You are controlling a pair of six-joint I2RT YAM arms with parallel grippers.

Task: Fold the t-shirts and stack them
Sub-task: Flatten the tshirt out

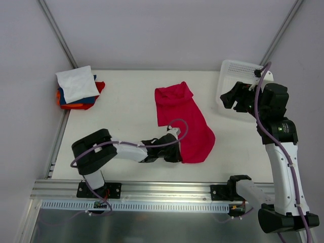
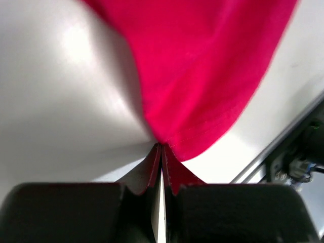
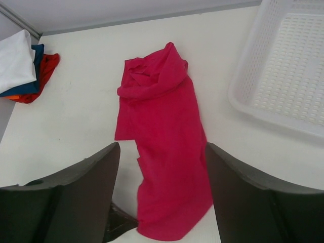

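Observation:
The crimson-red t-shirt's near end [image 1: 199, 152] slants toward the basket's side. My left gripper keeps pulling the t-shirt's hem toward the stack's side until that end swings across.
A crimson-red t-shirt [image 1: 183, 119] lies rumpled in a long strip across the middle of the table; it also shows in the right wrist view [image 3: 164, 147] and the left wrist view [image 2: 202, 71]. My left gripper [image 1: 177, 152] is shut on the shirt's near hem, the cloth pinched between its fingertips [image 2: 163, 148]. My right gripper [image 1: 230, 98] is open and empty, held high over the right side of the table, its fingers [image 3: 91, 177] framing the shirt from above. A stack of folded t-shirts [image 1: 77, 87], white on top of blue, orange and red, sits at the far left corner.
A white plastic mesh basket [image 1: 234, 81] stands at the far right, partly under my right arm; it also shows in the right wrist view [image 3: 288, 66]. A metal rail [image 1: 152, 190] runs along the table's near edge.

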